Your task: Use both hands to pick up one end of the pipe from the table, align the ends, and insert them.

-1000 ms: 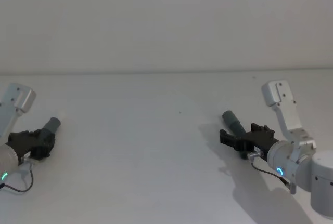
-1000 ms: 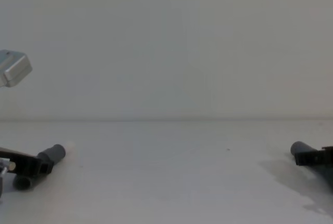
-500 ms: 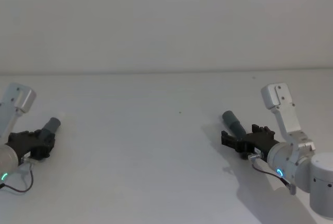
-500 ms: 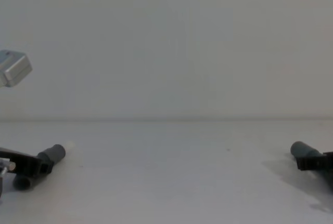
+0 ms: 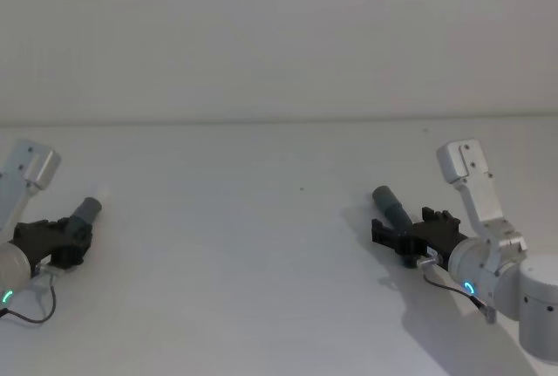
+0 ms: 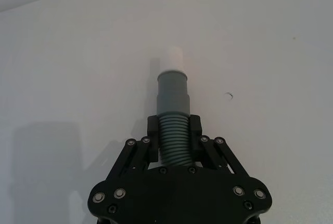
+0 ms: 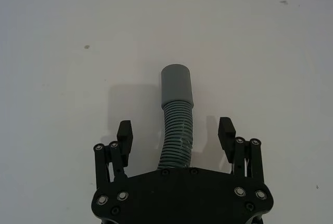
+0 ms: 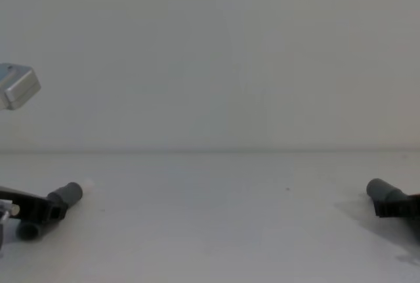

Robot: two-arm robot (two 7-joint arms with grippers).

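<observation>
Only a short piece of hose (image 7: 178, 115) shows between my fingers and the wider sleeve (image 7: 177, 86). The sleeve will stay straight and hardly droop when I lift.
Two short grey pipes lie on the white table (image 5: 261, 245). At the left lies the pipe with a narrower white tip (image 6: 171, 57), its cuff (image 5: 85, 212) pointing away from me. My left gripper (image 6: 174, 133) is shut on the corrugated part just behind that cuff (image 8: 69, 193). At the right lies the pipe with the plain wider sleeve (image 7: 176, 84), also seen from the head (image 5: 390, 204) and the chest (image 8: 380, 191). My right gripper (image 7: 175, 130) stands open astride its corrugated part, with both fingertips (image 7: 124, 130) well clear of it. Nothing runs between the two pipes; they are separate pieces.
The table's far edge meets a pale wall (image 5: 279, 36). A tiny dark speck (image 5: 302, 188) marks the surface near the middle. A thin cable (image 5: 35, 306) loops under the left wrist. A broad bare stretch of table lies between the two grippers.
My right gripper has sunk slightly toward the table around the right pipe, with its shadow drawn in closer. The left gripper and its pipe have not moved.
</observation>
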